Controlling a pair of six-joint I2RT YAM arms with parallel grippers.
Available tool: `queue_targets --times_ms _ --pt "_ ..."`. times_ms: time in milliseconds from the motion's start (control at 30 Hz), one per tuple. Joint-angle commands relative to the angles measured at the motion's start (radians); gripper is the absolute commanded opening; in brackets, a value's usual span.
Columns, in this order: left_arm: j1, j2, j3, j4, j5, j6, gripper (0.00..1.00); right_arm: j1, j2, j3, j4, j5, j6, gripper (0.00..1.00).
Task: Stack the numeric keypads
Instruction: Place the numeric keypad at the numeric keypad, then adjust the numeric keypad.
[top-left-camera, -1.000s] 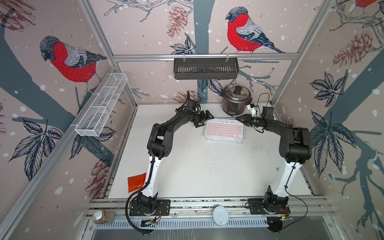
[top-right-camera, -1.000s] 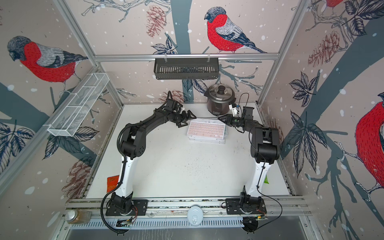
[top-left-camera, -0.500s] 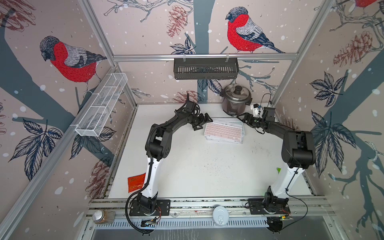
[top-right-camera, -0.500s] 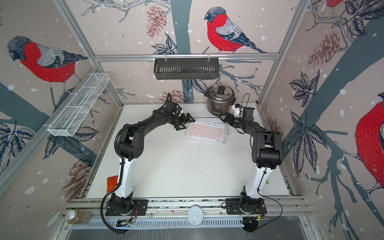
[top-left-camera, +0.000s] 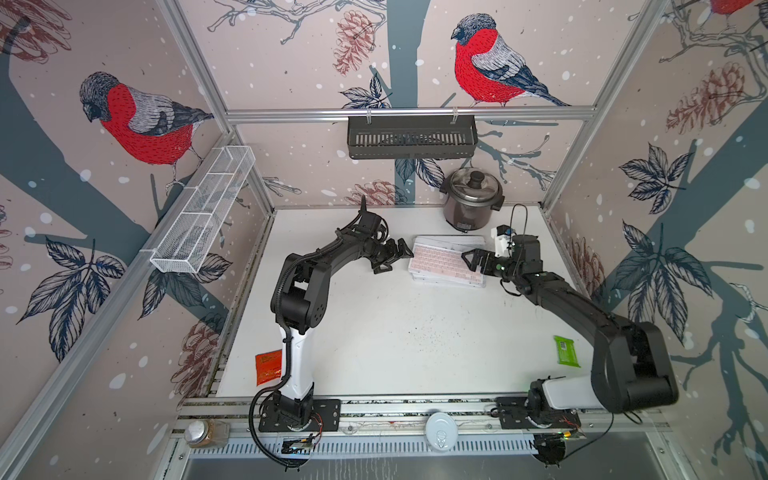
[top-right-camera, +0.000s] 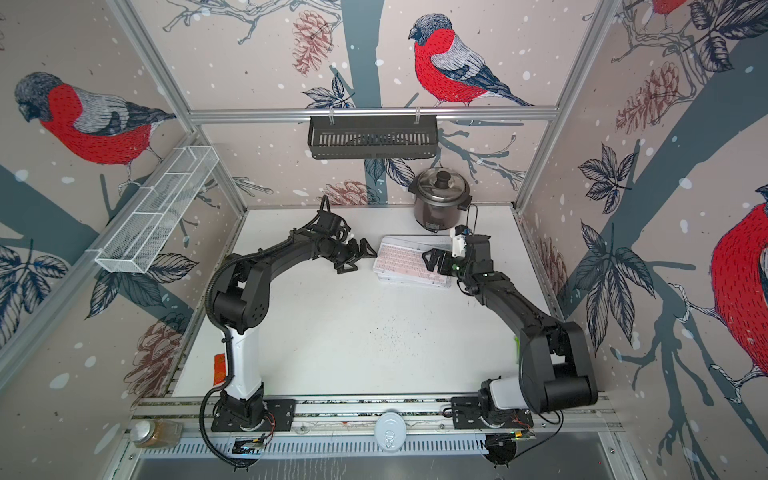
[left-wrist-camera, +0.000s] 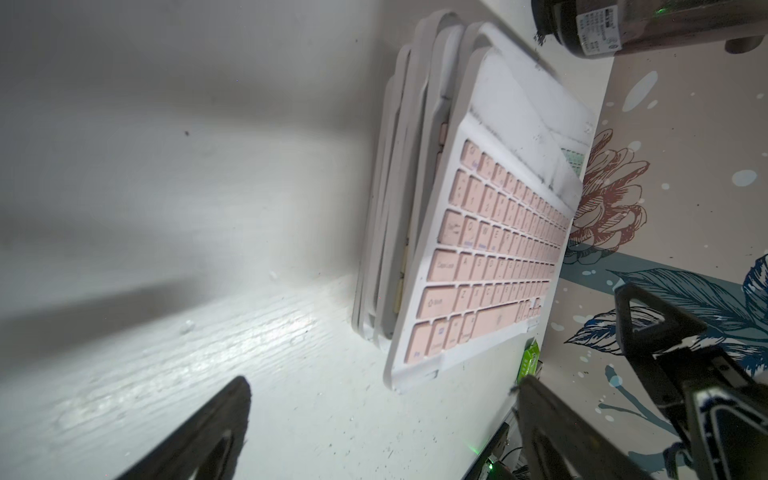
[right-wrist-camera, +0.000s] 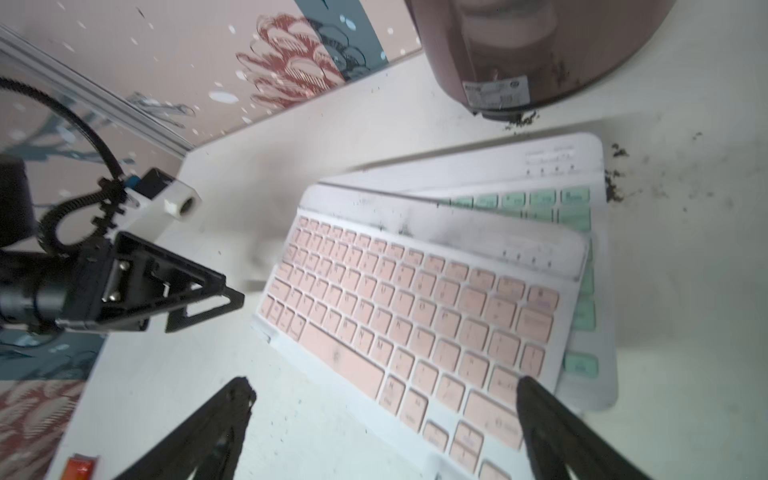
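My left gripper should meet the other end of the pink keypad while my right gripper pushes its front corner (top-left-camera: 481, 282) back, because the pink keypad lies crooked over the mint green keypad (right-wrist-camera: 586, 276).
The keyboards (top-left-camera: 446, 264) lie in a loose, fanned stack at the back of the table, seen in both top views (top-right-camera: 409, 264). A pink-keyed keyboard (right-wrist-camera: 415, 307) is on top, askew over a mint green one (right-wrist-camera: 540, 199). In the left wrist view several white frames show edge-on under the pink keyboard (left-wrist-camera: 490, 257). My left gripper (top-left-camera: 395, 258) stands open just off the stack's left end, holding nothing (left-wrist-camera: 382, 407). My right gripper (top-left-camera: 471, 262) is open over the stack's right end, its fingers apart above the pink keys (right-wrist-camera: 382, 411).
A rice cooker (top-left-camera: 471, 199) stands close behind the stack. A green packet (top-left-camera: 565, 351) lies at the front right and a red packet (top-left-camera: 268, 365) at the front left edge. A black basket (top-left-camera: 411, 137) hangs on the back wall, a white wire shelf (top-left-camera: 203, 210) on the left wall.
My right gripper has opened wide and let go of the pink keyboard, which now rests on the stack. The right arm's elbow has swung toward the front right. The left gripper moved toward the front left.
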Motion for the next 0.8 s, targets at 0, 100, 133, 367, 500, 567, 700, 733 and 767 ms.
queue_targets --times_ms 0,100,133,367,500,567,700,733,767 --pt "-0.003 -0.025 -0.031 0.057 0.031 -0.020 0.99 0.074 -0.067 -0.048 -0.118 0.289 -0.050 1.00" --pt "-0.004 -0.030 -0.038 0.069 0.039 -0.028 0.99 0.173 -0.109 -0.092 -0.173 0.440 -0.017 1.00" --pt "-0.005 -0.029 -0.038 0.072 0.040 -0.035 0.99 0.200 -0.109 -0.098 -0.189 0.475 -0.003 1.00" --pt "-0.014 -0.011 -0.014 0.129 0.065 -0.095 0.99 0.323 -0.015 -0.092 -0.249 0.660 0.081 1.00" --pt "-0.028 0.004 0.006 0.131 0.071 -0.109 0.99 0.310 0.063 -0.051 -0.233 0.663 0.104 1.00" --pt "-0.032 0.007 0.006 0.138 0.073 -0.117 0.99 0.297 0.107 -0.023 -0.237 0.667 0.110 1.00" --pt "-0.040 0.011 0.012 0.136 0.078 -0.118 0.99 0.259 0.167 0.021 -0.233 0.661 0.109 1.00" --pt "-0.040 0.012 0.012 0.135 0.078 -0.119 0.99 0.248 0.176 0.029 -0.233 0.657 0.108 1.00" --pt "-0.040 0.013 0.012 0.134 0.078 -0.119 0.99 0.234 0.190 0.035 -0.231 0.649 0.108 1.00"
